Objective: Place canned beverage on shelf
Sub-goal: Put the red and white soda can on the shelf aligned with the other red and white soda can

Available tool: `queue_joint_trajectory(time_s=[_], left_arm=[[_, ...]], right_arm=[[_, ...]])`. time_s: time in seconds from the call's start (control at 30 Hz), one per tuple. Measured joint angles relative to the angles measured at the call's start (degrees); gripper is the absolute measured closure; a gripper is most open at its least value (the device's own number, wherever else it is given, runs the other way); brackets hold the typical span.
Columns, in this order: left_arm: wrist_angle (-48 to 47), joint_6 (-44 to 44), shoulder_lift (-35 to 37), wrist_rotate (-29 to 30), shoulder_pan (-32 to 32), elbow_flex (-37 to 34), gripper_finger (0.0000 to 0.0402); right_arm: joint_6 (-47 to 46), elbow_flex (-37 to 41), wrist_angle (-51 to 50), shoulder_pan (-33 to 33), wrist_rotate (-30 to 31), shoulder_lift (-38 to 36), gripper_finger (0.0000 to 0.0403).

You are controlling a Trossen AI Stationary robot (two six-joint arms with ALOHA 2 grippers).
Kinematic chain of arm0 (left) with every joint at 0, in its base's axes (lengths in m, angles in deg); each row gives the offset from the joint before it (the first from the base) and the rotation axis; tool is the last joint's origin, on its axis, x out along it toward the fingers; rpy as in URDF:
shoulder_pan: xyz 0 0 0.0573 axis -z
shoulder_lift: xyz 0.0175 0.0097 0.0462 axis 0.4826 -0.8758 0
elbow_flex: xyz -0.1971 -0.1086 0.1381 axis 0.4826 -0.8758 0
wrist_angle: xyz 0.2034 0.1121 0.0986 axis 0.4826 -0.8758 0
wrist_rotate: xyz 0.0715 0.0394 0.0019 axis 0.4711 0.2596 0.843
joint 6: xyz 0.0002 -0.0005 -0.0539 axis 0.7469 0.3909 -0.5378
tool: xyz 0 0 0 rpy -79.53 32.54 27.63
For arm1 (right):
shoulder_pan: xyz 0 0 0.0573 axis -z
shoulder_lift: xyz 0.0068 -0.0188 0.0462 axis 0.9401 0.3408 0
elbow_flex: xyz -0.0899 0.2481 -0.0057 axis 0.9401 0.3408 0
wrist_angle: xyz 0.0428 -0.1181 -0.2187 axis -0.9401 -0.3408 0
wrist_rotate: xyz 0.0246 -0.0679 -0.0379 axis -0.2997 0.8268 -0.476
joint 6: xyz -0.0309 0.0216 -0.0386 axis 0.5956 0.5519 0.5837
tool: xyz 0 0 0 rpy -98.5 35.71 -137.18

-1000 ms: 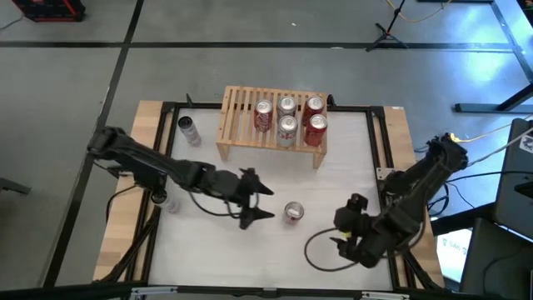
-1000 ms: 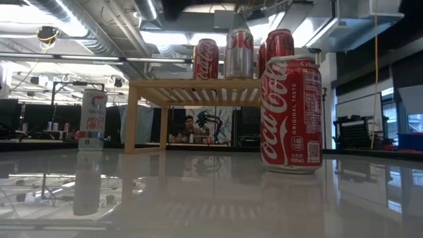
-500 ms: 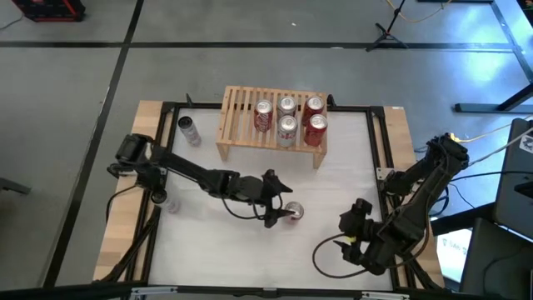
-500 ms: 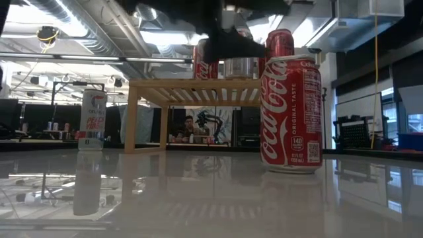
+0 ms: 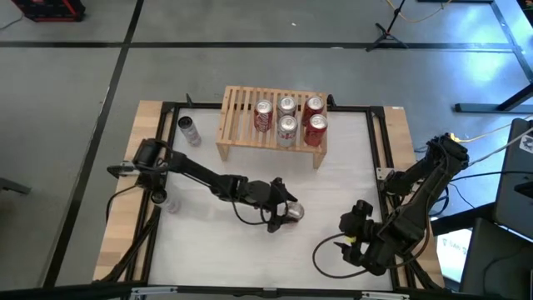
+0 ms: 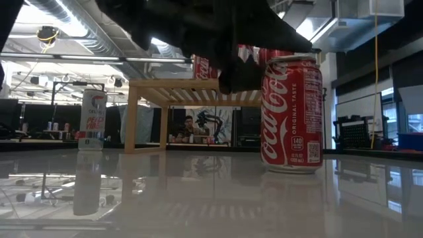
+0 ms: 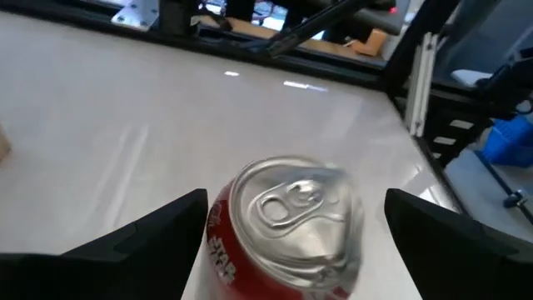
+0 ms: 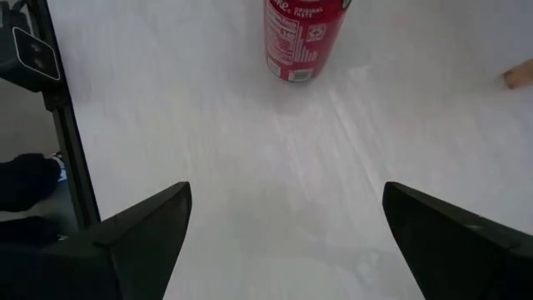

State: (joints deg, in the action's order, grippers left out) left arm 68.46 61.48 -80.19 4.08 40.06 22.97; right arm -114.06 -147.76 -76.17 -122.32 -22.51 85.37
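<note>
The shelf's free front slats [image 5: 255, 140] are next to the cans on my left gripper's side, so next my left gripper takes hold of the red cola can [image 6: 292, 119] and puts it there.
A red cola can [image 5: 295, 212] stands upright on its base on the white table [image 5: 216, 250], right of centre; it also shows in the low view [image 6: 291, 112]. My left gripper [image 5: 286, 212] is open and reaches in low from the left. Its fingers stand on either side of the can's top [image 7: 291, 208] with gaps showing. The light-wood shelf [image 5: 240, 110] stands at the far edge with several cans [image 5: 287, 117] on its slats. My right gripper [image 5: 350, 237] hangs open over the near right; in its wrist view [image 8: 287, 190] the can [image 8: 301, 33] stands farther off.
A slim white can [image 5: 189, 131] stands left of the shelf, also in the low view [image 6: 92, 119]. A black cable loop [image 5: 326, 250] lies near my right arm. A black frame [image 5: 379, 142] edges the table. A person [image 6: 188, 125] sits in the room beyond.
My left gripper has gone down and toward the table's right edge, from left of the can to around it; its fingers now flank the can's top and stay open. The can has stayed in place.
</note>
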Motion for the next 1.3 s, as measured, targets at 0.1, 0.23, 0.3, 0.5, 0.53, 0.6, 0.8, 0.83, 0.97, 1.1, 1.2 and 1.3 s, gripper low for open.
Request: queue_joint_trajectory(time_s=[0.1, 0.23, 0.3, 0.5, 0.53, 0.6, 0.8, 0.83, 0.97, 1.1, 1.2, 1.3], left_arm=[[0.02, -0.02, -1.55, 1.21, 0.07, 0.01, 0.0046], [0.15, -0.27, -2.45, 0.44, 0.04, 0.0, 0.0046], [0.15, -1.05, -2.45, 0.55, 0.04, 0.0, 0.0047], [1.36, -2.02, -2.43, 3.22, 0.05, 0.0, 0.008], [1.38, -2.28, -2.43, 3.4, 0.04, 0.0, 0.0089], [1.37, -3.48, -2.4, 3.7, 0.04, 0.0, 0.0108], [-1.92, -7.82, 1.09, 3.54, 0.07, -0.17, 0.013], [-2.85, -8.05, 2.79, 3.8, 0.08, -0.17, 0.013], [-9.89, -8.2, 12.15, 6.54, 0.2, -0.12, 0.013], [-19.37, -9.04, 22.81, 10.2, -0.42, -0.09, 0.013], [-25.06, -9.55, 30.99, 13.99, -1.68, -0.02, 0.013], [-31.18, -8.96, 36.98, 18.61, -3.51, 0.04, 0.013]], right_arm=[[-0.59, 0.0, -0.03, 0.0, 0.05, 0.0, 0.002], [-0.64, 0.0, -0.01, 0.0, 0.33, 0.0, 0.002], [-0.64, 0.0, 0.0, 0.0, 0.41, 0.0, 0.002], [-0.64, 0.0, -0.03, 0.0, 0.59, 0.0, 0.002], [-0.64, 0.0, -0.01, 0.0, 0.59, 0.0, 0.002], [-0.64, 0.0, -0.03, 0.0, 0.6, 0.0, 0.002], [-0.64, 0.0, -0.05, 0.0, 0.63, 0.02, 0.002], [-0.61, 0.0, -0.05, 0.0, 0.63, 0.02, 0.002], [-0.59, 0.0, -0.12, 0.15, 2.21, 0.02, 0.002], [-0.57, 0.0, -0.1, 0.43, 5.51, 0.02, 0.002], [-0.6, 0.0, -0.19, 1.9, 6.48, 0.02, 0.002], [-0.59, 0.0, -0.69, 4.02, 6.69, 0.02, 0.002]])
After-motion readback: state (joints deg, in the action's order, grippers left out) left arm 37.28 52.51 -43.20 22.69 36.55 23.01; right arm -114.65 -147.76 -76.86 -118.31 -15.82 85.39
